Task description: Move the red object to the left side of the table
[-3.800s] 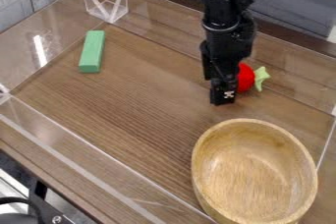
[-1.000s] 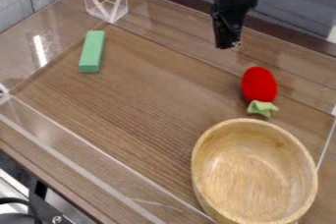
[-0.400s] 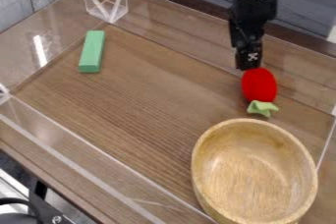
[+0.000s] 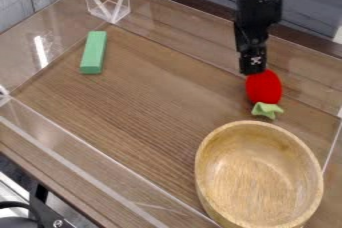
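My gripper should open its fingers, since they are at the red object's rear edge, and move forward around its rounded body before it lifts the object.
The red object, a small rounded toy fruit with its light-green leafy stem pointing toward the front, lies on the table at the right, just behind the wooden bowl. My black gripper points down right behind and above it, with its fingertips close to the fruit's upper edge. The jaws look spread apart and nothing is between them. Whether a fingertip touches the fruit I cannot tell.
A large wooden bowl fills the front right corner. A green rectangular block lies at the left rear. Low clear acrylic walls edge the tabletop, and a clear folded stand sits at the back left.
The gripper has come right and down from the back until it stands over the red object, and its lower end looks wider. The fruit has lain still over the last second.
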`<state>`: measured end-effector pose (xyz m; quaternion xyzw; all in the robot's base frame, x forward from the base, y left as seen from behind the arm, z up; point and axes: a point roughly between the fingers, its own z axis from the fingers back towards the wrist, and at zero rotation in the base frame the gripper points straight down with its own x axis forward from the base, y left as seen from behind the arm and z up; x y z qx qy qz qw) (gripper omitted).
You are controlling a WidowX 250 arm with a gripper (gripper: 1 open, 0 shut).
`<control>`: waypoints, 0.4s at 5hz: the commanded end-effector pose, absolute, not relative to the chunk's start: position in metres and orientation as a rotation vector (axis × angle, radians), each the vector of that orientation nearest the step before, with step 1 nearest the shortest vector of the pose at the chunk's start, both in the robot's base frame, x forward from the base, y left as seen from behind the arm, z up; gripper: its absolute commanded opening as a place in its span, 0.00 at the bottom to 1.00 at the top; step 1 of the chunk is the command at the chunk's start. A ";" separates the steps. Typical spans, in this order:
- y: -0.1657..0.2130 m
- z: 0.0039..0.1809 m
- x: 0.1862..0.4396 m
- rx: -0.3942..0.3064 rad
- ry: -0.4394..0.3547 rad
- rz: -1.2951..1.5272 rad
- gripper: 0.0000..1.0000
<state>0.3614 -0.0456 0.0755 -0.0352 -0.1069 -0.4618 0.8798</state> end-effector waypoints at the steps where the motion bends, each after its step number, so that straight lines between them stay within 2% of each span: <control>1: -0.052 0.083 0.362 -0.068 -0.248 -0.930 1.00; 2: -0.060 0.072 0.363 -0.077 -0.237 -0.891 1.00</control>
